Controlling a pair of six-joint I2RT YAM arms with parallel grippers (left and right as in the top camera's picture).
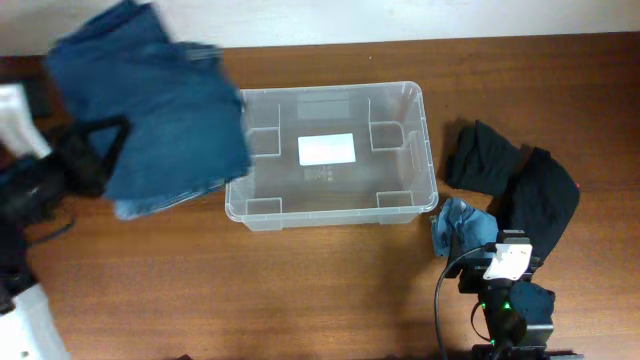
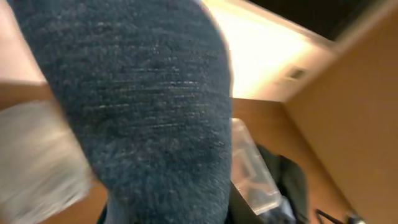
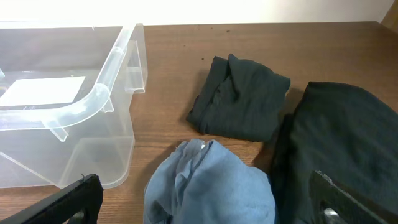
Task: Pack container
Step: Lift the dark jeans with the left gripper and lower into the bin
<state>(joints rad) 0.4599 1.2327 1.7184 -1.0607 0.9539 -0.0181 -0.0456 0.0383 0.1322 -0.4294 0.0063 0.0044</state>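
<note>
My left gripper is holding the blue denim garment [image 1: 180, 130] clear above the rim of the empty container. It should keep moving across and let the garment go over the white label [image 1: 326, 149].
The clear plastic container [image 1: 330, 210] stands mid-table with a white label on its base; it also shows in the right wrist view [image 3: 93, 102] and in the left wrist view [image 2: 252, 168]. My left gripper [image 1: 100, 145] is shut on a large blue denim garment [image 1: 150, 110] and holds it in the air left of the container; the denim [image 2: 143, 112] fills the left wrist view and hides the fingers. My right gripper [image 3: 205, 205] is open, its fingers on either side of a light blue cloth [image 3: 211, 186] [image 1: 460, 222] lying right of the container.
Two dark folded garments lie on the table right of the container: one [image 1: 482, 158] [image 3: 239, 96] farther back, one [image 1: 542, 200] [image 3: 345, 143] nearer my right arm. A white object [image 1: 18, 120] sits at the far left edge.
</note>
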